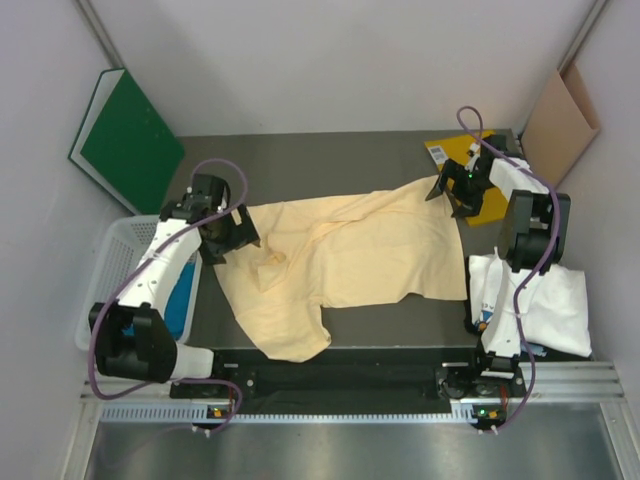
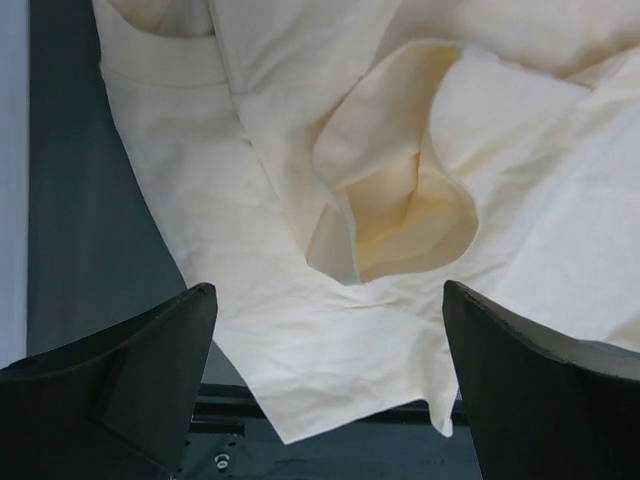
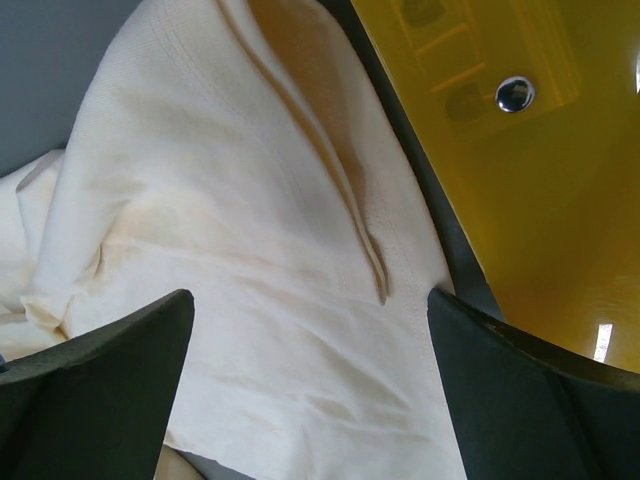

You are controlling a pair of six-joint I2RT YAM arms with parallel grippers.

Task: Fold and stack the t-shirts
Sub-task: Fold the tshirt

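Observation:
I can see a raised fold (image 1: 270,267) bunching up on the peach-yellow t-shirt. I should close my left gripper and sweep the fold flat toward the t-shirt's near edge before that gripper takes the t-shirt's far corner (image 1: 256,211).
The pale peach-yellow t-shirt (image 1: 340,255) lies spread and rumpled across the dark table, one corner hanging over the near edge. My left gripper (image 1: 232,232) is open above its left edge; in the left wrist view the shirt (image 2: 340,200) lies below and between the open fingers (image 2: 150,370). My right gripper (image 1: 458,190) is open above the shirt's far right corner (image 3: 260,300), beside the bright-yellow folder (image 3: 520,150). The white printed t-shirt (image 1: 535,305) lies folded at the right. The teal-blue t-shirt (image 1: 183,300) sits in the basket.
A white basket (image 1: 108,275) stands at the table's left edge. A green binder (image 1: 128,140) leans against the left wall. A brown cardboard piece (image 1: 560,120) leans at the back right. The yellow folder (image 1: 445,150) lies at the table's far right corner.

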